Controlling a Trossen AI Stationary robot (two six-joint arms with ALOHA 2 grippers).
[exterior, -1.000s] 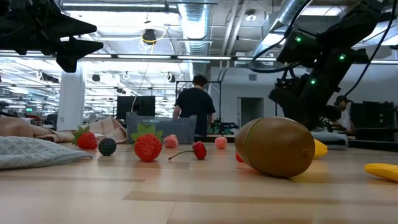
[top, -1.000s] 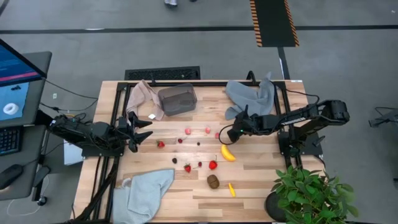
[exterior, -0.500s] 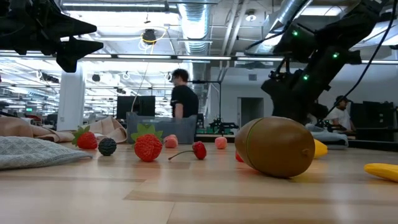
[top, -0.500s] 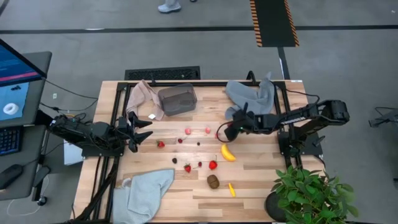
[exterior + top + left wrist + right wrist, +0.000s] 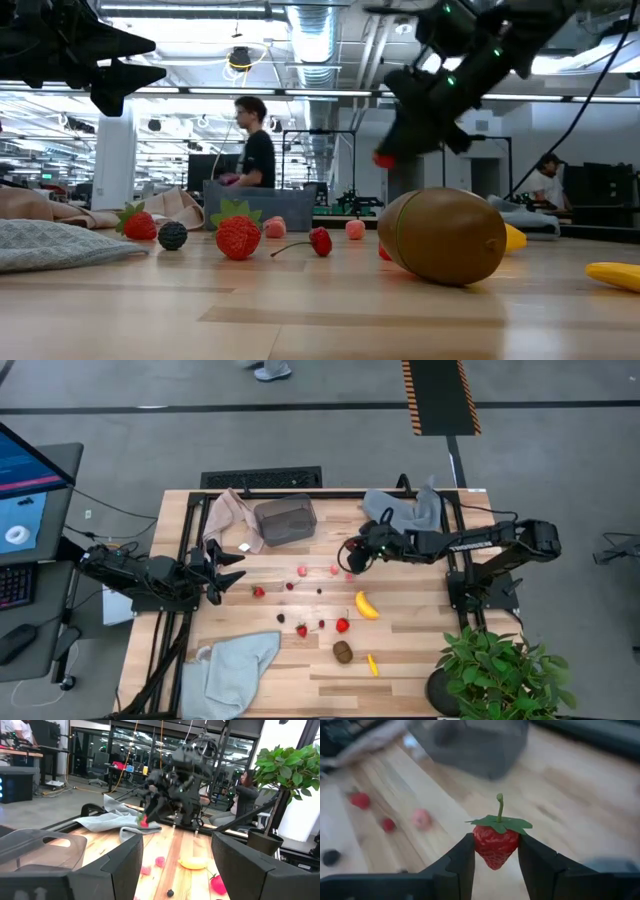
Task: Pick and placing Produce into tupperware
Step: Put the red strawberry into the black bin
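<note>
I should keep carrying the strawberry [image 5: 495,845] with my right gripper until it is over the tupperware [image 5: 286,520]. The strawberry is hanging clear of the berries and the tupperware is open.
My right gripper [image 5: 352,556] is shut on a red strawberry [image 5: 495,842] and hangs in the air above the table, right of the translucent grey tupperware [image 5: 285,520]. The tub stands at the table's far side, partly on a beige-pink cloth [image 5: 226,516]. More produce lies mid-table: strawberries [image 5: 342,625], pinkish berries [image 5: 302,571], a yellow banana [image 5: 367,605], a brown kiwi [image 5: 343,651] and a small yellow piece [image 5: 373,665]. My left gripper [image 5: 228,572] is open and empty at the table's left edge. My right gripper pinches the strawberry's red body [image 5: 481,845] between its two fingers, at its two sides. The green leaf cap and stem [image 5: 499,816] stand above the fingers. The strawberry is lifted clear of the table, and shows red at the fingertips in the low view [image 5: 385,158].
A grey-blue cloth [image 5: 405,515] lies at the far right and another [image 5: 235,670] at the near left. A green potted plant [image 5: 500,665] stands at the near right corner. A person [image 5: 252,145] walks in the room behind the table.
My right gripper has gone up and toward the table's left and far side, toward the tupperware, carrying the strawberry clear of the table. The person in the room behind has walked leftward.
</note>
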